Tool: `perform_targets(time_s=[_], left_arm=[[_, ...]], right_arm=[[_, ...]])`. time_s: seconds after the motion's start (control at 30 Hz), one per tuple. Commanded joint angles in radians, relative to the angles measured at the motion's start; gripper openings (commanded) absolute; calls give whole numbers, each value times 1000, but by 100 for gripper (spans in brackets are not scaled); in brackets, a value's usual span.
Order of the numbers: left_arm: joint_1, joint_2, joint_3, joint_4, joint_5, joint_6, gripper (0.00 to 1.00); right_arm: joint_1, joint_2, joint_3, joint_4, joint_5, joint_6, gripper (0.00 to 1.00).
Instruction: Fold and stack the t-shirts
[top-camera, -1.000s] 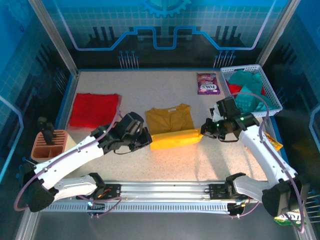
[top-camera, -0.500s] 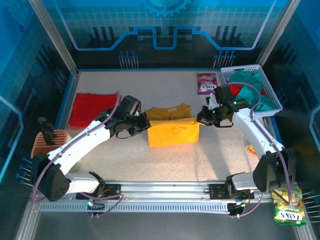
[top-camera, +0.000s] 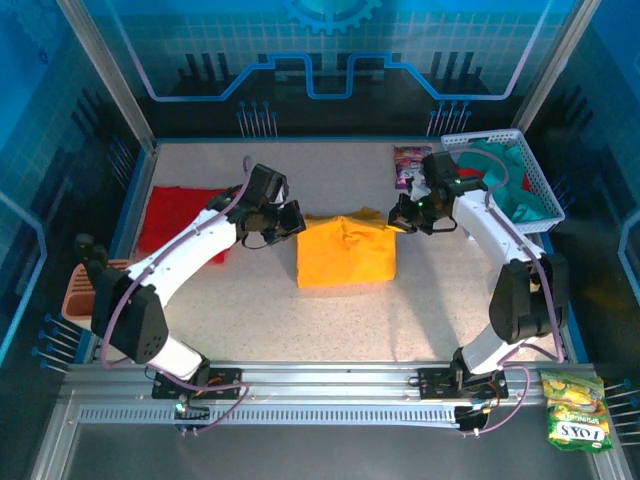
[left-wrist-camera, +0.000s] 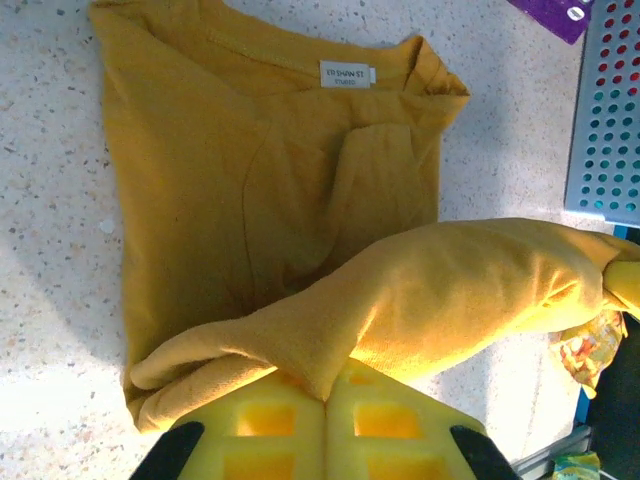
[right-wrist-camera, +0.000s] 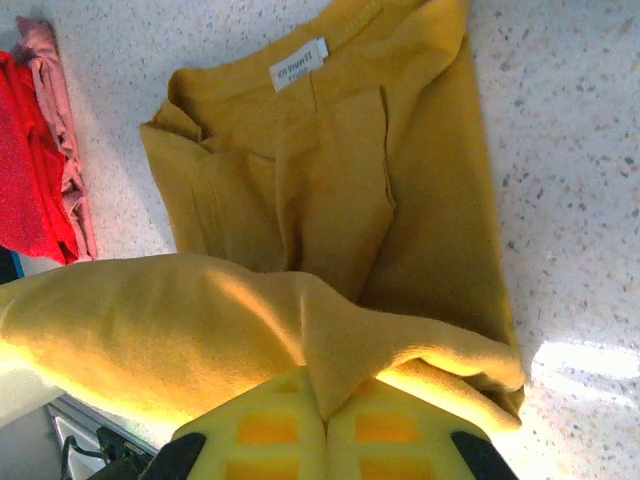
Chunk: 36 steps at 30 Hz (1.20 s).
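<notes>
The yellow t-shirt's lifted edge is stretched between both grippers and its collar lies flat ahead, so the left gripper should keep moving forward and let go at the collar.
The mustard-yellow t-shirt lies mid-table, its near half lifted and folded over toward the collar. My left gripper is shut on its left corner, my right gripper on its right corner. In the left wrist view the gripper pinches a fold of the yellow t-shirt, whose white neck label faces up. In the right wrist view the gripper pinches the yellow cloth the same way. A folded red t-shirt lies at the left. Teal t-shirts sit in the basket.
A white basket stands at the back right, with a purple snack packet just left of it. An orange holder sits at the left edge. A FOX'S packet lies off the table at the front right.
Both grippers have carried the shirt's near edge away from the arm bases toward the collar. The yellow fold now covers most of the shirt's back half.
</notes>
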Motion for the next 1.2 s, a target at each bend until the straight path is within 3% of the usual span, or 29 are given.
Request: perform_targets(time_s=[0.0, 1.07, 1.13, 1.17], left_arm=[[28, 46, 45, 6, 45, 53, 0], [142, 292, 86, 111, 67, 118, 0], [149, 319, 97, 111, 63, 121, 0], [154, 335, 106, 110, 68, 127, 2]], right_arm=[[-18, 44, 59, 8, -32, -29, 0], [-28, 376, 251, 94, -39, -12, 4], [-29, 403, 272, 115, -51, -8, 14], [-31, 416, 281, 126, -57, -4, 30]])
